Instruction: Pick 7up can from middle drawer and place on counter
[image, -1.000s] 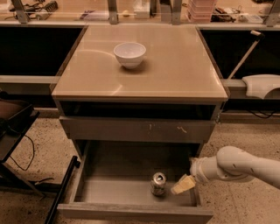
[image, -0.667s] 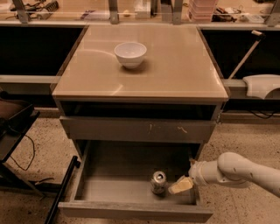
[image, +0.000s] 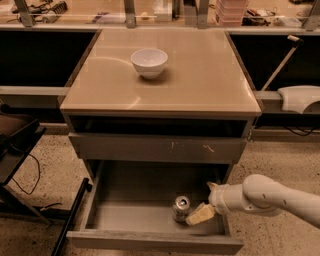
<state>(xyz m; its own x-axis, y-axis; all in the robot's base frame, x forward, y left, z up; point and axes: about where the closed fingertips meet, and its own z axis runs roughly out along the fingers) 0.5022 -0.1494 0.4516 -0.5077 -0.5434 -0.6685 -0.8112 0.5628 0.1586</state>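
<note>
My gripper should move toward the drawer's front (image: 186, 227) and straddle the can before closing, because its lower finger meets the 7up can's side (image: 187, 209).
The 7up can (image: 181, 207) stands upright on the floor of the open middle drawer (image: 130, 215), near its front wall and right of centre. My gripper (image: 200, 202) reaches into the drawer from the right on a white arm (image: 265, 197). Its pale lower finger (image: 200, 214) lies right beside the can's right side, and the other finger points toward the back of the drawer. The fingers stand apart and hold nothing. The tan counter (image: 210, 75) tops the cabinet above.
A white bowl (image: 149, 62) sits on the counter, left of centre. A closed grey drawer front with pale scratches (image: 155, 147) hangs above the open drawer. A dark cart and black bar (image: 70, 220) stand at the left on the speckled floor.
My gripper has moved a little to the left, so its lower finger is now closer to the can. The can and bowl have not moved.
</note>
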